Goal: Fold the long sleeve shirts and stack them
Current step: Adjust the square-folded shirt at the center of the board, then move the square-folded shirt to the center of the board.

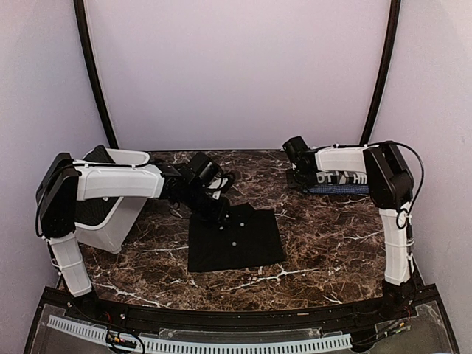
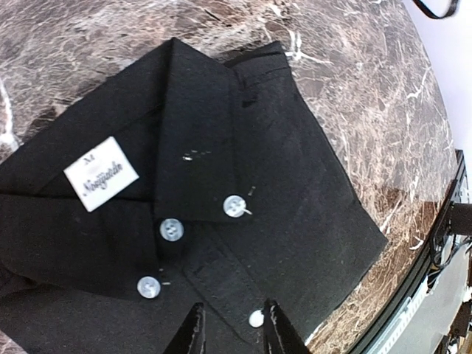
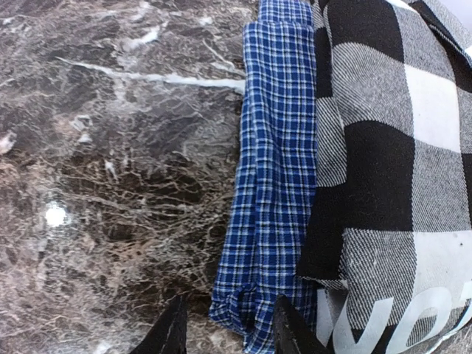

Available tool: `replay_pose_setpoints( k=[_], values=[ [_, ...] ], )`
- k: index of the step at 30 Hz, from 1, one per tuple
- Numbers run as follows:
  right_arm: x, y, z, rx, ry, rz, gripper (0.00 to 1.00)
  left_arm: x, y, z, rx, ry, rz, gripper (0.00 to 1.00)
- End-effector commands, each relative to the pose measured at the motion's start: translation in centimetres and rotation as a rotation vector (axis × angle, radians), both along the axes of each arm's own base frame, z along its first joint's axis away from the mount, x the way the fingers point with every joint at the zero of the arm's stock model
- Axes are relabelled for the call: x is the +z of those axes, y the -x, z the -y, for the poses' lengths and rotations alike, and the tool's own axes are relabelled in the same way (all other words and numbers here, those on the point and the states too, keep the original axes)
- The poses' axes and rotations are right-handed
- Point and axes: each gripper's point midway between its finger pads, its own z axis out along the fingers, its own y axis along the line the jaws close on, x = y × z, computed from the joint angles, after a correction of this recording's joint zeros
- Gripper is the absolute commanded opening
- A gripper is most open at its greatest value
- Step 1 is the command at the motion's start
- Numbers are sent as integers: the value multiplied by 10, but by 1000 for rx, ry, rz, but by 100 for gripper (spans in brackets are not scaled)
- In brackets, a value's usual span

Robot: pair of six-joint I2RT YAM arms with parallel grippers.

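The checked shirt (image 1: 343,178) is too far away from the black shirt to be stacked, so next my right gripper pulls the blue plaid layer (image 1: 339,189) over behind the black shirt first.
A folded black shirt (image 1: 234,237) lies flat in the middle of the marble table. In the left wrist view its collar, white neck label (image 2: 101,184) and white buttons show. My left gripper (image 1: 214,206) hovers open over its far-left corner, fingers apart above the button placket (image 2: 230,328). A folded black-and-white checked shirt (image 1: 341,179) with a blue plaid layer beneath (image 3: 269,192) lies at the far right, white letters showing. My right gripper (image 1: 299,175) is open at its left edge, straddling the blue plaid corner (image 3: 225,328).
A white plastic bin (image 1: 110,203) stands at the far left, partly under my left arm, dark cloth inside. Table front rail with cable chain (image 1: 221,343) runs along the near edge. Black frame poles rise at the back.
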Motion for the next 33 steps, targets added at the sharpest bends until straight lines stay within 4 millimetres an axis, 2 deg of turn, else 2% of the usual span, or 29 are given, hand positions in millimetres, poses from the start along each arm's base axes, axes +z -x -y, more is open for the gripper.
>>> replay_pose_setpoints(
  k=[1,6,9,13,18,19,26,33],
  values=[
    [-8,-1,17,-31,104,-10,37,25,10,26,-83,85,42,26],
    [-25,6,13,-17,77,-44,37,24,15,60,-157,115,63,26],
    [-34,10,6,6,37,-63,33,9,14,77,-182,105,54,26],
    [-40,13,-4,36,-15,-84,21,-14,16,86,-208,87,24,26],
    [-41,15,-17,74,-70,-94,1,-42,24,85,-237,50,-18,26],
    [-40,16,-20,84,-80,-96,0,-46,25,84,-241,43,-25,26],
    [-36,21,-47,135,-145,-102,0,-62,50,68,-292,-27,-89,26],
    [-25,31,-94,234,-220,-102,0,-54,85,64,-356,-4,-139,26]
  ],
)
